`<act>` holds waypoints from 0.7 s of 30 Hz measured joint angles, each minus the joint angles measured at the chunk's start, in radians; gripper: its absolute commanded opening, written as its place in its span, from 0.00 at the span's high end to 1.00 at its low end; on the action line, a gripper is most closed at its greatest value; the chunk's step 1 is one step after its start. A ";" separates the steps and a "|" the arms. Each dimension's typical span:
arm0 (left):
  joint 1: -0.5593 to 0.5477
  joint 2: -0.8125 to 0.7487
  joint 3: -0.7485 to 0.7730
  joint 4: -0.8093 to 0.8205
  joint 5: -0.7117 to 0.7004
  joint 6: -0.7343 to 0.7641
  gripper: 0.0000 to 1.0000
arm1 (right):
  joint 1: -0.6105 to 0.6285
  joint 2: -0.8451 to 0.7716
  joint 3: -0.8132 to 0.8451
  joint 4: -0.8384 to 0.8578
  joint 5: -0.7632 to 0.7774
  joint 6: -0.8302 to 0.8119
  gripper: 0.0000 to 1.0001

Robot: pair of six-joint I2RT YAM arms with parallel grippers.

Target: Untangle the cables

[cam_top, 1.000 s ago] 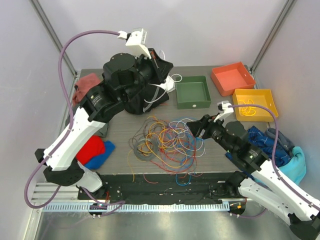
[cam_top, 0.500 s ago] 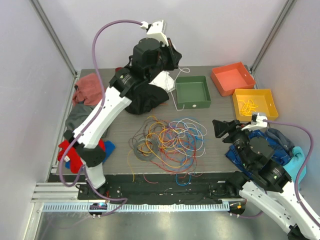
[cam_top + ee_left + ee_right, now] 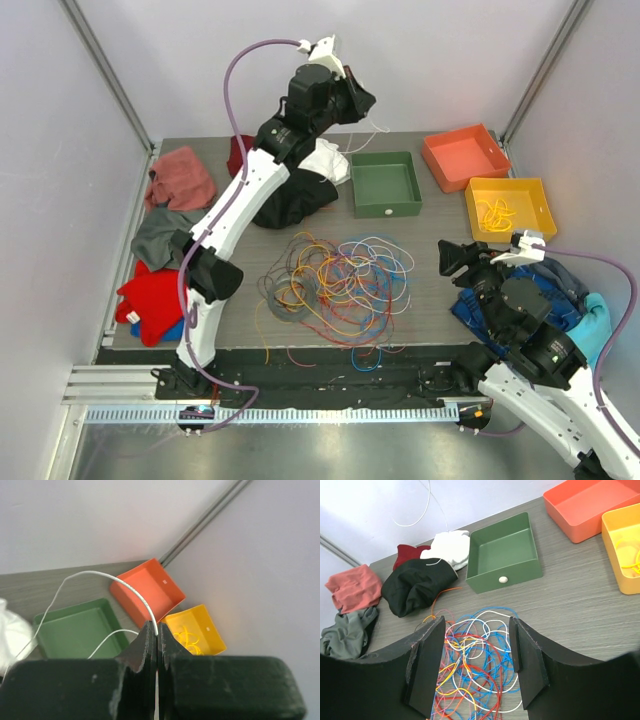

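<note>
My left gripper is holding the white cable [image 3: 86, 572], which hangs free of the tangle. It should keep going toward the empty green tray [image 3: 387, 182] and let go once the cable's loops hang inside.
The cables [image 3: 335, 280] lie in a loose tangle of red, blue, yellow, orange and white loops mid-table, also in the right wrist view [image 3: 475, 650]. My left gripper [image 3: 360, 101] is raised high over the back of the table, shut on a white cable [image 3: 100, 574] pinched at its tips [image 3: 157, 630]. That cable hangs in the air [image 3: 426, 510] toward the white cloth [image 3: 450, 547]. My right gripper [image 3: 448, 258] is open and empty, right of the tangle and above the table; the tangle shows between its fingers [image 3: 426, 665].
A green tray [image 3: 386, 184], an orange tray [image 3: 464, 155] and a yellow tray [image 3: 510, 208] holding yellow cables stand at the back right. Black cloth [image 3: 290, 200] lies behind the tangle. Pink, grey and red cloths [image 3: 160, 300] lie on the left, blue cloths [image 3: 570, 300] on the right.
My left arm has swung down and back, still holding the white cable high off the table. My right gripper has drawn back to the right, away from the tangle.
</note>
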 measured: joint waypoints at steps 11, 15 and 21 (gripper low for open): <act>-0.004 0.069 0.013 0.227 0.129 -0.034 0.99 | 0.000 -0.007 -0.013 0.013 0.018 -0.009 0.39; -0.004 0.133 0.012 0.258 0.140 -0.048 0.99 | 0.000 -0.023 -0.026 0.013 0.023 -0.005 0.39; -0.004 0.271 -0.005 0.294 0.134 -0.052 0.98 | 0.000 -0.034 -0.030 0.013 0.028 0.002 0.39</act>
